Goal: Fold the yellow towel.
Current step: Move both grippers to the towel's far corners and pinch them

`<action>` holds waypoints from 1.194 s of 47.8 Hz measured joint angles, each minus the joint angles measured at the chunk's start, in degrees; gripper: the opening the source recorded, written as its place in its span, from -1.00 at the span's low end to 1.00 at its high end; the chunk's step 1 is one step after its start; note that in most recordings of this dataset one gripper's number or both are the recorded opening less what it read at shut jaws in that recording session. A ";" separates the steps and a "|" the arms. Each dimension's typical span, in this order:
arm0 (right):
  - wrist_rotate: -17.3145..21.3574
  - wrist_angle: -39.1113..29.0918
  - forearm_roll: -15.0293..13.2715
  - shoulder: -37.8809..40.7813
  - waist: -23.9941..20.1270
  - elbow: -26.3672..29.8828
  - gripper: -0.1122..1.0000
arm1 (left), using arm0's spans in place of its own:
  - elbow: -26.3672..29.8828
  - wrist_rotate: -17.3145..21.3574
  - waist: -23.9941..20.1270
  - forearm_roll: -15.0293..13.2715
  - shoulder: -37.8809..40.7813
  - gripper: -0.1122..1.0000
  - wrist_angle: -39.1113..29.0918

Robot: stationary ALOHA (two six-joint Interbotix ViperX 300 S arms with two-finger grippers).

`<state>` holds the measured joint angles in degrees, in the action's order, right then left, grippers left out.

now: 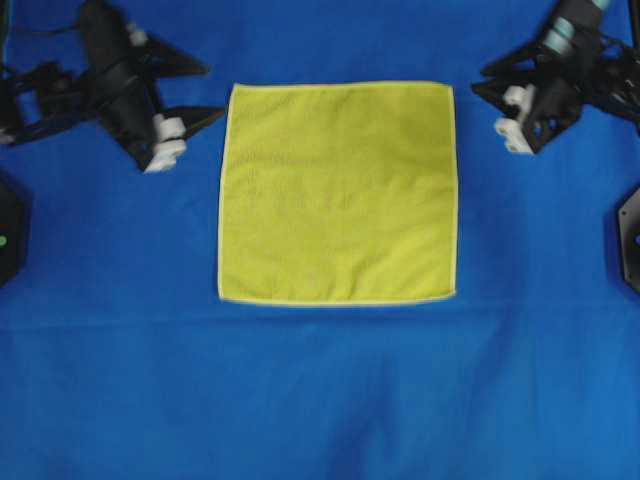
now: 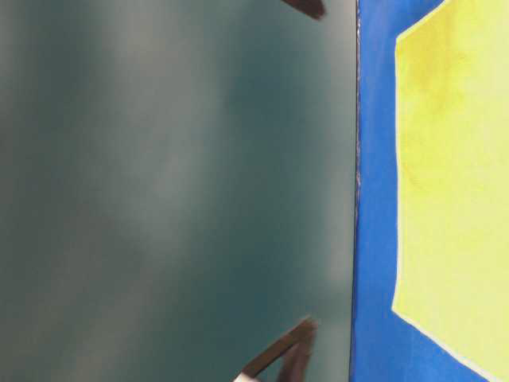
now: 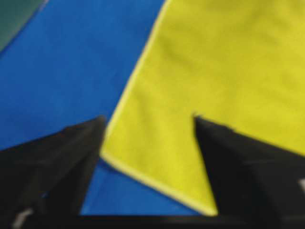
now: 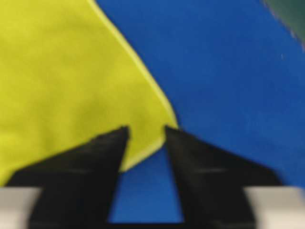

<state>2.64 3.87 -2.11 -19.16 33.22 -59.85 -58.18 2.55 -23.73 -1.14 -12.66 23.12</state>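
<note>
The yellow towel's far corner [image 1: 242, 92] lies flat between the open fingers, so my left gripper goes on down to the pale hem [image 1: 232, 104] and closes there.
The yellow towel [image 1: 338, 192] lies flat and square on the blue cloth, its pale hem showing all round. My left gripper [image 1: 213, 92] is open just left of the towel's far left corner. In the left wrist view that corner [image 3: 157, 157] lies between the spread fingers of the left gripper [image 3: 147, 118]. My right gripper [image 1: 482, 80] is open just right of the far right corner. In the right wrist view the towel's corner [image 4: 147, 138] sits in the gap of the right gripper [image 4: 146, 129]. Neither gripper holds anything.
The blue cloth [image 1: 320, 390] ends at an edge, with a dark green surface beyond it. Dark arm bases stand at the left edge [image 1: 8, 230] and the right edge [image 1: 630, 235]. The table-level view shows the towel [image 2: 453, 175], a blue strip [image 2: 374, 199] and a dark green surface [image 2: 175, 191] beyond the cloth's edge.
</note>
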 measured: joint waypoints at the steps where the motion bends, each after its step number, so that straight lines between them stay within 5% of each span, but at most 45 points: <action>1: 0.00 0.00 -0.44 1.32 0.35 0.44 0.29 | 0.53 0.09 -0.26 0.00 1.41 0.62 0.26; 14: -0.09 2.02 -2.99 14.77 1.85 5.80 0.19 | 6.42 0.09 -4.39 0.00 16.26 0.61 3.60; 31: 0.18 5.10 -3.25 23.73 2.81 8.88 0.17 | 11.34 0.18 -5.63 0.00 26.46 0.53 4.48; 37: 0.09 5.36 -3.25 23.73 2.90 8.96 0.03 | 11.43 0.26 -5.89 0.09 26.54 0.12 4.13; 46: -0.09 5.27 -3.96 23.82 2.90 8.96 -0.75 | 11.43 2.37 -6.15 0.18 26.54 -0.74 2.55; 57: 0.26 5.19 -4.04 23.82 2.99 8.88 -0.75 | 11.87 4.22 -6.24 0.18 26.54 -0.77 0.88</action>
<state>2.90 9.05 -6.15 4.66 36.21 -50.98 -46.32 6.77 -29.97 -0.97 13.89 23.99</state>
